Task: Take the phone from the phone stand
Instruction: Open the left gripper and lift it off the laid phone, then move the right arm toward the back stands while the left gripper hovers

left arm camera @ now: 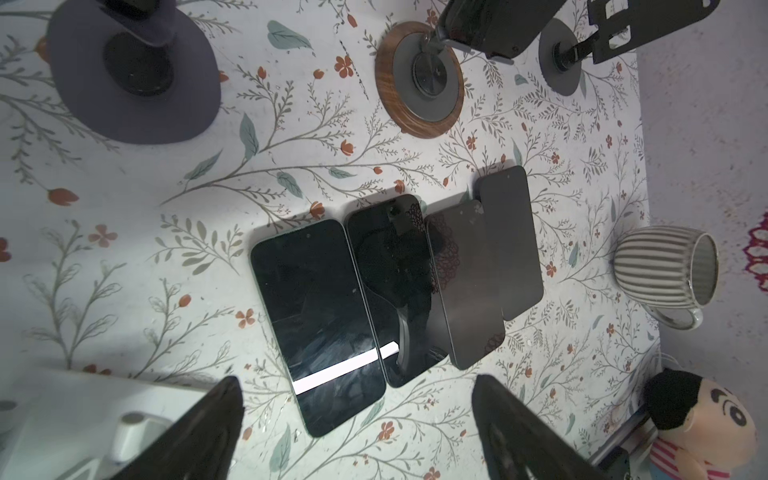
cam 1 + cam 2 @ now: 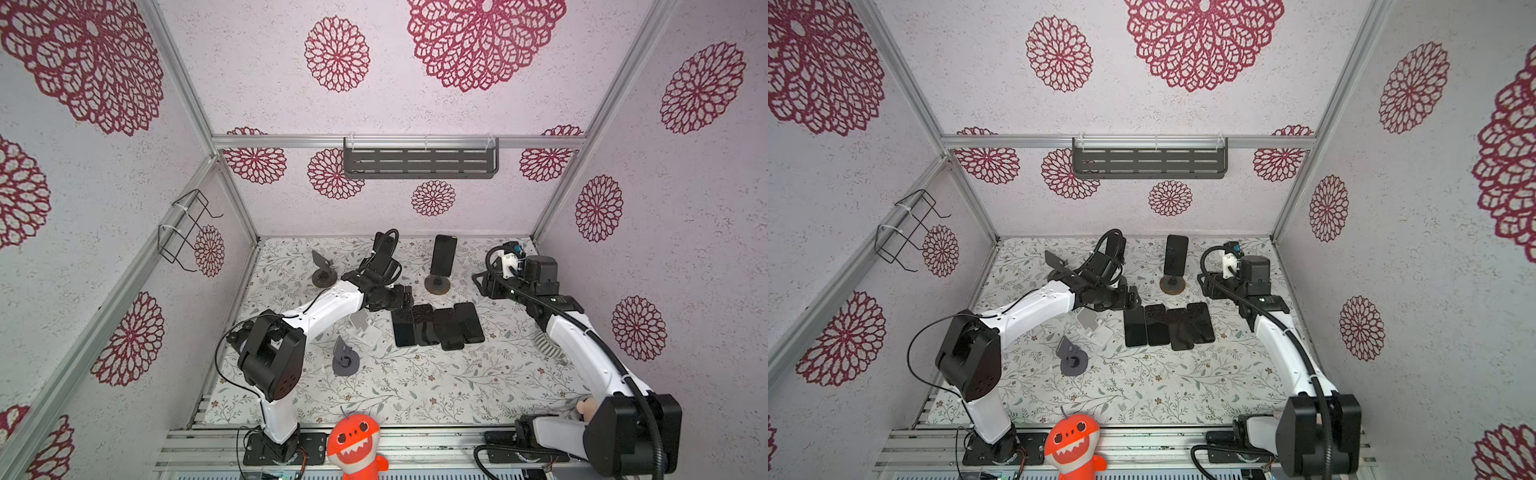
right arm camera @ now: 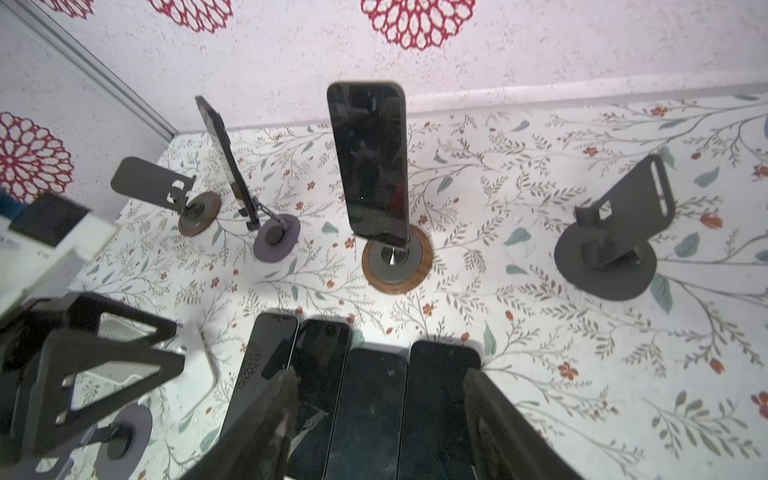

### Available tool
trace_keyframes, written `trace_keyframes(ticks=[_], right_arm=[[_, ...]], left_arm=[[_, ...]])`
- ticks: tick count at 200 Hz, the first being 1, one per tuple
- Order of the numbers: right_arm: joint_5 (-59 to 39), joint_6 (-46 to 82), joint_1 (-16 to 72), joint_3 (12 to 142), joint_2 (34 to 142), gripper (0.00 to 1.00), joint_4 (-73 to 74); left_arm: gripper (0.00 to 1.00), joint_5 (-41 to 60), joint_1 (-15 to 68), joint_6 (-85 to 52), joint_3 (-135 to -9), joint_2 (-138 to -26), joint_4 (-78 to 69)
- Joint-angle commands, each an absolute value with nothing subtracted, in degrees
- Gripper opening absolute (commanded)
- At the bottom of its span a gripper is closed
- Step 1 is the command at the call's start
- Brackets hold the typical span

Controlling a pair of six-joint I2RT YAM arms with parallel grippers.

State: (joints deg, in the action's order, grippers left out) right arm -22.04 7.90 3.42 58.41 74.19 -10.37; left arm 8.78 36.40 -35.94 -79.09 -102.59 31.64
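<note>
The phone on the wood-rimmed stand (image 2: 443, 257) has its upper side edge (image 2: 455, 242) free toward my open right gripper, so I should keep moving closer until my fingers are on both sides of that edge.
A black phone (image 2: 443, 254) (image 2: 1175, 254) (image 3: 368, 160) stands upright on a phone stand with a wood-rimmed round base (image 2: 437, 286) (image 3: 397, 259) (image 1: 419, 79) near the back middle. A second phone (image 3: 222, 166), seen edge-on, leans on a purple-based stand (image 3: 276, 237). My left gripper (image 2: 405, 297) (image 1: 357, 380) is open and empty, well above the table by the front left of several phones lying flat (image 2: 436, 326) (image 1: 320, 320). My right gripper (image 3: 380, 376) is open and holds nothing. Its wrist (image 2: 536, 270) hangs at the back right, apart from the standing phone.
Empty stands: brown-based (image 2: 324, 274), white (image 2: 365, 328), grey (image 2: 345, 361), dark (image 3: 606, 257). A striped mug (image 1: 665, 270) stands upright at the right, with a doll (image 1: 702, 428) near it. An orange plush toy (image 2: 353, 446) sits at the front edge.
</note>
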Motion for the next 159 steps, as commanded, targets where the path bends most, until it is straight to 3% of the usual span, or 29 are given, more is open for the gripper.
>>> trace_keyframes(ticks=[1,19,37,71,114,159], right_arm=[[-27.83,6.63,1.19,63.11,78.23,0.64,-6.26],[-36.96,10.27,0.18,65.32,83.68,0.54,-0.15],[-44.0,12.7,0.26,68.44,89.88,0.53,5.14],[-44.97,11.97,0.26,69.74,96.24,0.53,14.78],[-50.34,14.15,0.2,74.34,106.11,0.68,23.12],[-54.9,23.9,0.19,78.12,114.4,0.69,37.31]], left_arm=[[0.91,7.15,37.96,-33.73,-75.12,-97.31,26.61],[0.9,7.69,38.53,-33.19,-70.57,-93.71,23.38],[0.89,9.74,38.93,-33.26,-65.88,-90.47,19.44],[0.87,9.98,39.2,-35.07,-59.35,-85.16,13.95],[0.87,10.89,39.46,-35.83,-55.9,-82.14,10.37],[0.87,11.45,39.55,-35.53,-55.36,-82.08,11.56]])
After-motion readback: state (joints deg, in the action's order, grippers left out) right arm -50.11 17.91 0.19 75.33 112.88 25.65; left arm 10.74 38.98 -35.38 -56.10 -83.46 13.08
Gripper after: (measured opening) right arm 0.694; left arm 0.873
